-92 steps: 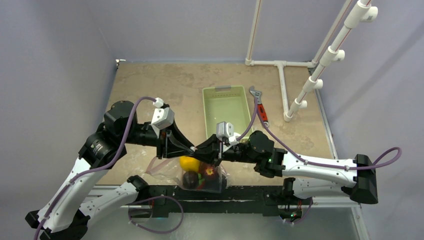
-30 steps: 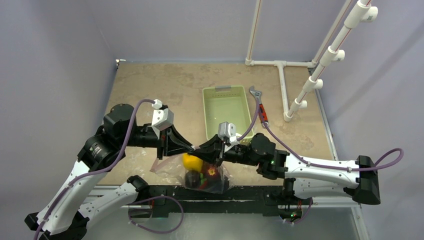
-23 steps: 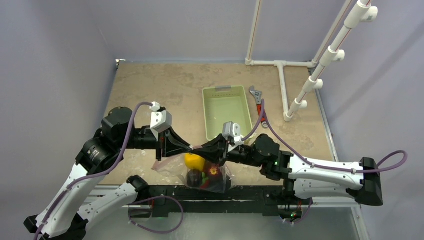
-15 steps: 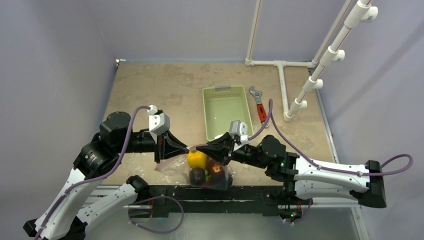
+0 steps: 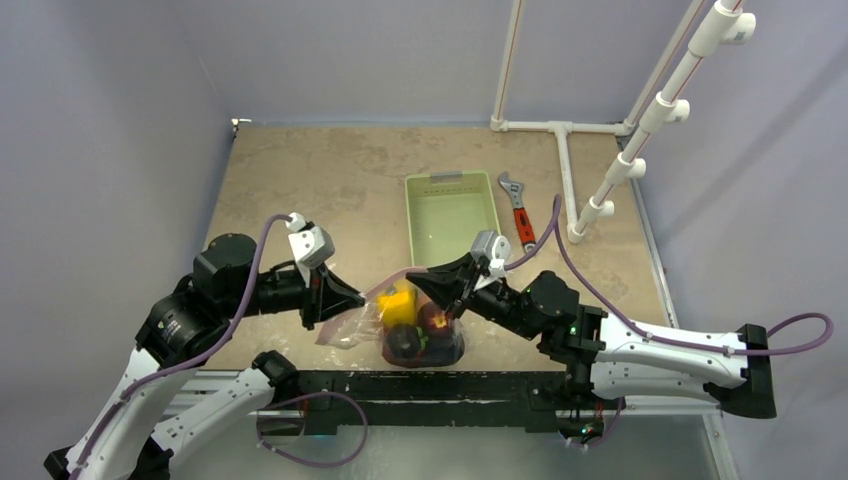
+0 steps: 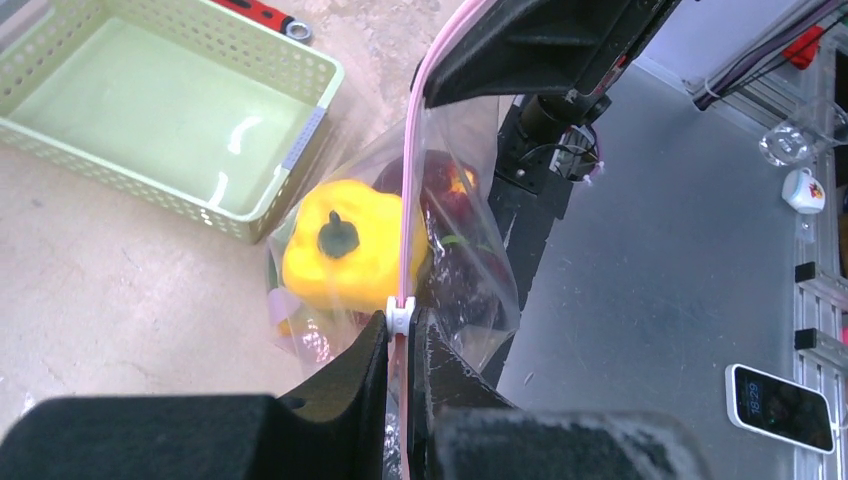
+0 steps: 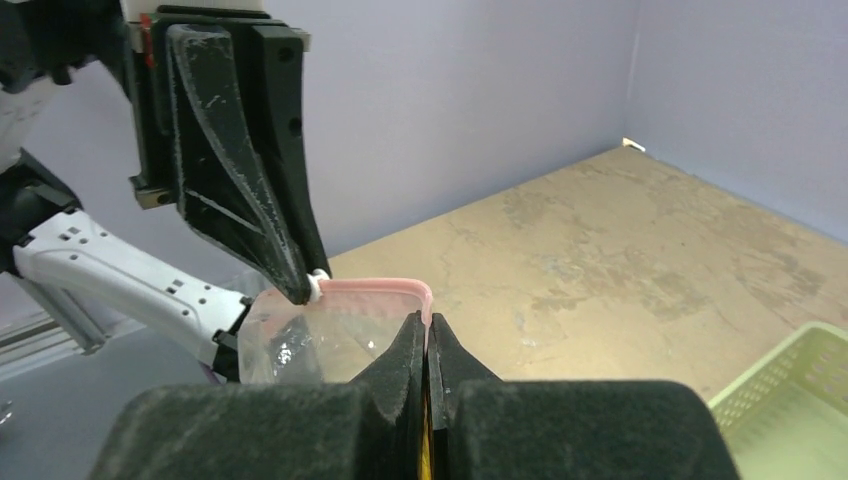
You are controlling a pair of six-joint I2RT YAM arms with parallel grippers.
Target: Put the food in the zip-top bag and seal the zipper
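Note:
The pink zipper is held in place at its white slider (image 6: 400, 314) by my left gripper, so my right gripper should keep pulling the zipper's far corner (image 5: 411, 271) until the zipper is straight, then let go.
The clear zip-top bag (image 5: 352, 328) hangs between my grippers at the table's near edge. It holds a yellow pepper (image 5: 398, 303), a dark red apple (image 5: 437, 320) and a dark avocado (image 5: 403, 343). The other food is hidden. My left gripper (image 5: 360, 297) is shut on the pink zipper (image 5: 385, 284) just behind its white slider (image 6: 399, 318). My right gripper (image 5: 420, 275) is shut on the zipper's far corner (image 7: 427, 300). The strip (image 7: 370, 287) runs taut between them. The pepper (image 6: 345, 250) shows through the bag in the left wrist view.
A light green slotted basket (image 5: 487, 226) stands behind the bag. A red-handled wrench (image 5: 520, 208) lies to its right. A white pipe frame (image 5: 570, 170) stands at the back right. The bag hangs over the table, just short of its near edge and the black rail (image 5: 500, 385).
My left gripper has slid left along the zipper while my right gripper moved right and back. The gap between them has widened and the bag has shifted right.

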